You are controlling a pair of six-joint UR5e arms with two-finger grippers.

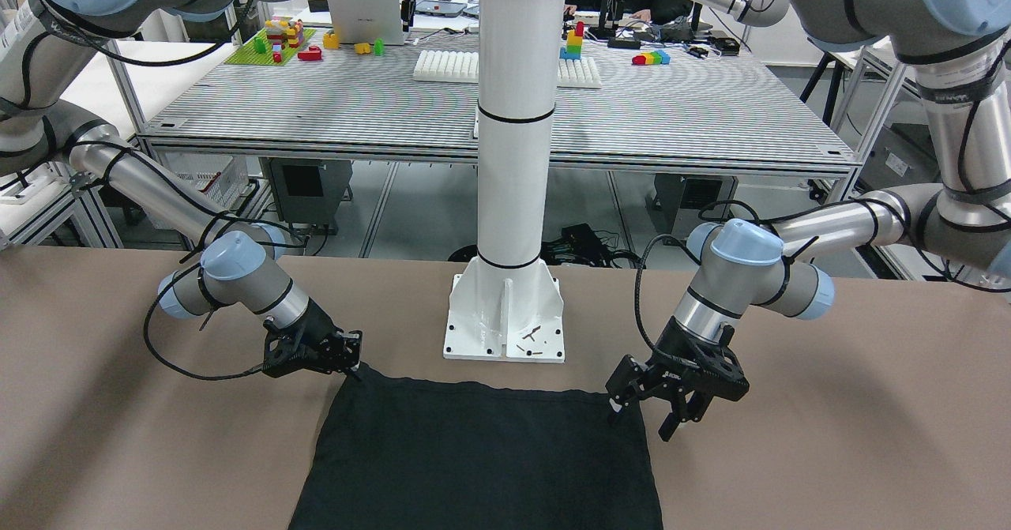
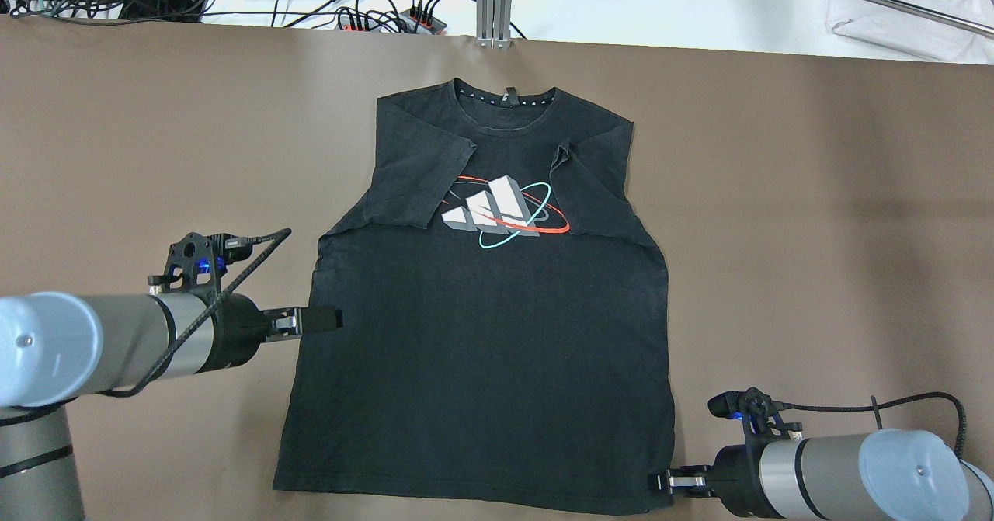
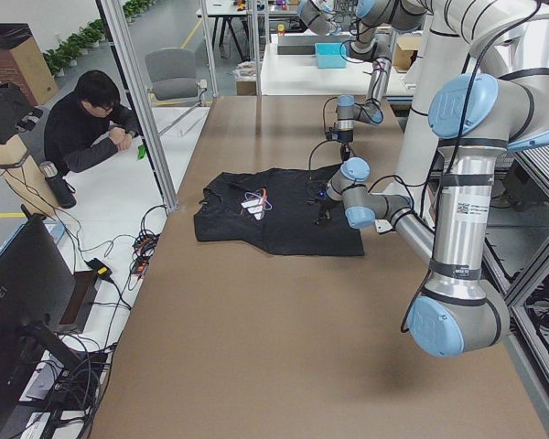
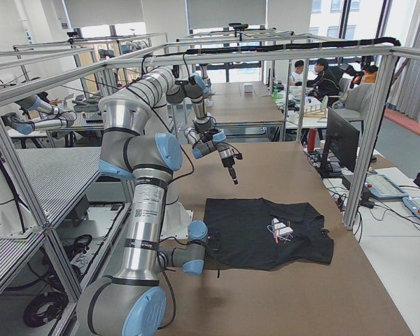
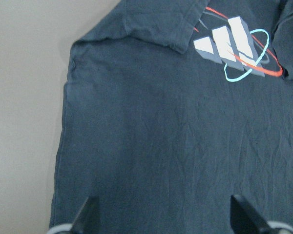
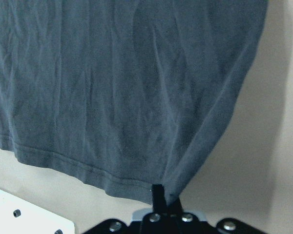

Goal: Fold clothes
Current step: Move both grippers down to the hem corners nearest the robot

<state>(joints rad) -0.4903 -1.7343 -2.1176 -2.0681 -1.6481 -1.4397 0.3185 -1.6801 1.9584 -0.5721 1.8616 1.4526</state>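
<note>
My gripper will carry the hem over, and the black T-shirt [image 1: 485,464] will keep the sleeves tucked and cover the logo, because both folded sleeves [image 5: 158,23] lie flat.
The clothes are one black T-shirt [image 2: 481,335] with a white, red and teal logo [image 2: 501,214], lying flat on the brown table with both sleeves folded inward. My right gripper [image 2: 658,481] is shut on the shirt's near hem corner; in the right wrist view its fingers [image 6: 160,194] pinch the fabric, which puckers up toward them. My left gripper [image 1: 644,418] is open, hanging above the shirt's left side edge and holding nothing. In the left wrist view its fingertips [image 5: 89,213] stand wide apart over the cloth [image 5: 176,146].
The white pillar base [image 1: 504,325] stands just behind the shirt's hem. Cables and power strips [image 2: 373,8] lie beyond the table's far edge beside an aluminium post [image 2: 495,1]. A person [image 3: 87,128] sits off the far side. Bare brown table [image 2: 815,234] lies on either side of the shirt.
</note>
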